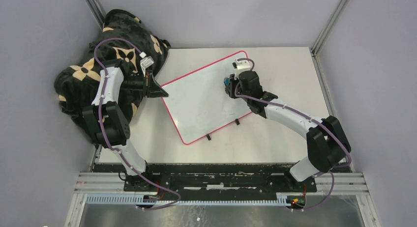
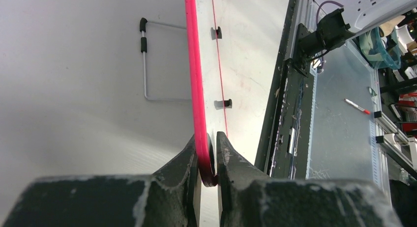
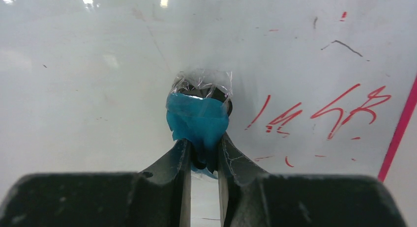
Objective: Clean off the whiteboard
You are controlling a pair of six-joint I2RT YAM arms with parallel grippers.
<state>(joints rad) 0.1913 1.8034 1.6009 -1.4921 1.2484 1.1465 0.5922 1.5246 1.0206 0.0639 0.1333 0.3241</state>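
Note:
Next, I wipe the eraser back across the writing toward the whiteboard's red-pink rim (image 3: 401, 128) with my right gripper, because red writing (image 3: 334, 111) is still there between the eraser and that rim.
The whiteboard (image 1: 201, 101) lies tilted on the table, white with a red-pink rim and two black feet on its near edge. My left gripper (image 1: 160, 93) is shut on its left corner; the left wrist view shows the red rim (image 2: 196, 89) pinched between my fingers (image 2: 207, 160). My right gripper (image 1: 229, 83) is shut on a blue eraser wrapped in clear film (image 3: 199, 114) and presses it on the board near its far right end. Red writing (image 3: 324, 111) remains on the board to the right of the eraser. The eraser shows blue in the top view (image 1: 226, 82).
A black and tan patterned cloth (image 1: 98, 70) is heaped at the far left corner, behind my left arm. The board's wire stand (image 2: 157, 65) shows under it. A red marker (image 2: 358, 106) lies off the table beyond the near rail (image 1: 221, 180).

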